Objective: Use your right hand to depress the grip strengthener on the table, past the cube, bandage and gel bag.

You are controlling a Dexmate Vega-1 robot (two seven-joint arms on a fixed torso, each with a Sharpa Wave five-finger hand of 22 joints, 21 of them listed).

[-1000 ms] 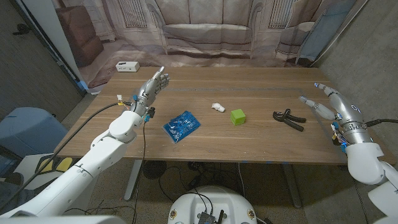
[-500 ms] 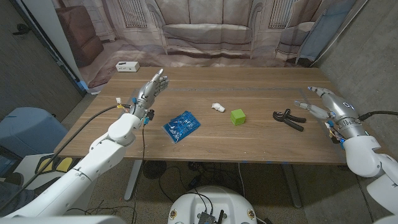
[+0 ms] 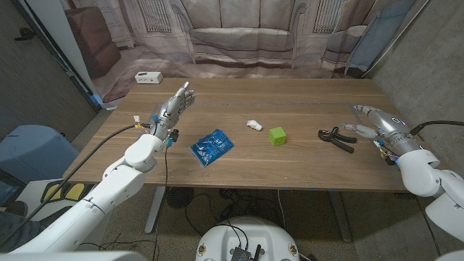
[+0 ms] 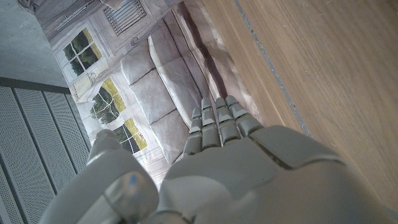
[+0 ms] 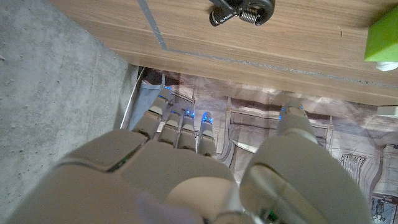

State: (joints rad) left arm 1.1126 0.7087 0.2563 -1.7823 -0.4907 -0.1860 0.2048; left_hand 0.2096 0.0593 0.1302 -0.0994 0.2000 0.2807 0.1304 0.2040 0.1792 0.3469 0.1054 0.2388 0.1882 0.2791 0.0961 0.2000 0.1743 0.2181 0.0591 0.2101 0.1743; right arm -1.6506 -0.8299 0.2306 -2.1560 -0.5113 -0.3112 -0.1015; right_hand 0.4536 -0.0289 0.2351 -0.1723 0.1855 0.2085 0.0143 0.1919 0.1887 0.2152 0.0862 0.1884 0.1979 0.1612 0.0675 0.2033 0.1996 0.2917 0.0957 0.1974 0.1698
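I expect the grip strengthener [image 3: 338, 137] to open again when my right gripper lets go after squeezing it, because a metal coil spring [image 5: 251, 15] pushes its handles apart.
The black grip strengthener [image 3: 336, 137] lies on the right part of the wooden table [image 3: 304, 163], and its coil end [image 5: 242, 9] appears in the right wrist view. My right hand [image 3: 373, 125] hovers just right of it with fingers apart, empty, its fingertips clear of the handles. The green cube [image 3: 277, 135], the small white bandage [image 3: 253, 125] and the blue gel bag [image 3: 212, 146] lie in a row further left. My left hand [image 3: 176, 103] is raised at the table's left, fingers extended together, holding nothing.
A small white box [image 3: 148, 77] sits at the far left corner. A printed backdrop of a sofa [image 3: 239, 32] hangs behind the table. A concrete wall [image 5: 56, 93] stands close on the right. The cube's edge [image 5: 385, 40] shows in the right wrist view.
My right hand has moved down and slightly left toward the grip strengthener, but is still well above the table. The left hand and the objects have stayed where they were.
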